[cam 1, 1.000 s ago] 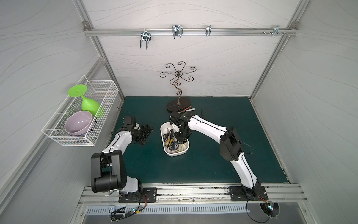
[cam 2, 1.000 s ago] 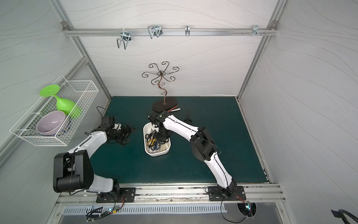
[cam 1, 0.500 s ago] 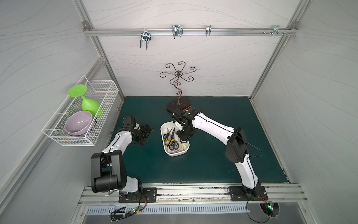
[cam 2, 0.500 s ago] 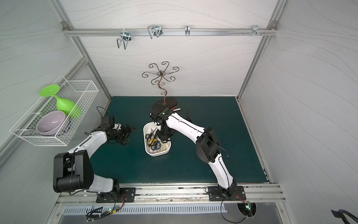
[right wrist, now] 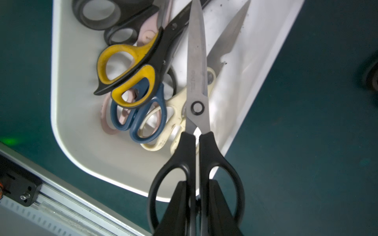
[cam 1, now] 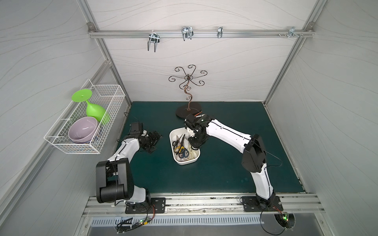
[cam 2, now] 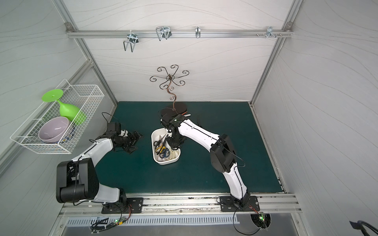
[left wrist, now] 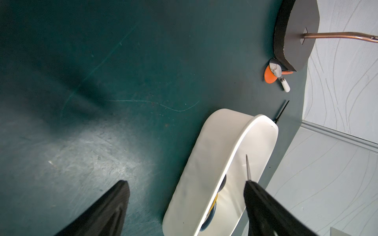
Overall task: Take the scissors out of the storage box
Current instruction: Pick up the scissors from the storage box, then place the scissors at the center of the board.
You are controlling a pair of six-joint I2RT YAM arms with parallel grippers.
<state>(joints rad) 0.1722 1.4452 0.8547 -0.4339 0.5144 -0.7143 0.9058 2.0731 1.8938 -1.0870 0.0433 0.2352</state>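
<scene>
My right gripper is holding the black-handled scissors' closed blades [right wrist: 197, 74] free above the cream scissors, so it should keep carrying until the black-handled scissors lie on the open mat [cam 2: 209, 126].
The white storage box [cam 1: 185, 162] sits mid-mat in both top views, also [cam 2: 165, 162]. My right gripper [right wrist: 197, 196] is shut on black-handled scissors [right wrist: 197, 85]. Its fingers [right wrist: 178, 204] pass through the two handle loops and pinch the inner bars, and the closed blades point over the box [right wrist: 81, 143]. Yellow [right wrist: 126, 69], blue [right wrist: 141, 114], cream [right wrist: 163, 126], pink [right wrist: 106, 120] and another black pair [right wrist: 102, 14] lie inside. My left gripper [cam 1: 154, 141] hangs open left of the box, holding nothing; in the left wrist view it [left wrist: 185, 182] faces the box wall [left wrist: 196, 163].
A scroll-wire stand with a dark base [cam 1: 188, 109] stands behind the box, with an orange spoon [left wrist: 270, 76] beside it. A white wire basket [cam 1: 86, 122] with a purple bowl and green glass hangs on the left wall. The metal front rail [right wrist: 41, 204] runs along the mat's near edge.
The right arm has shifted a little to the right over the box, its gripper staying shut on the black scissors. The left arm has not moved.
</scene>
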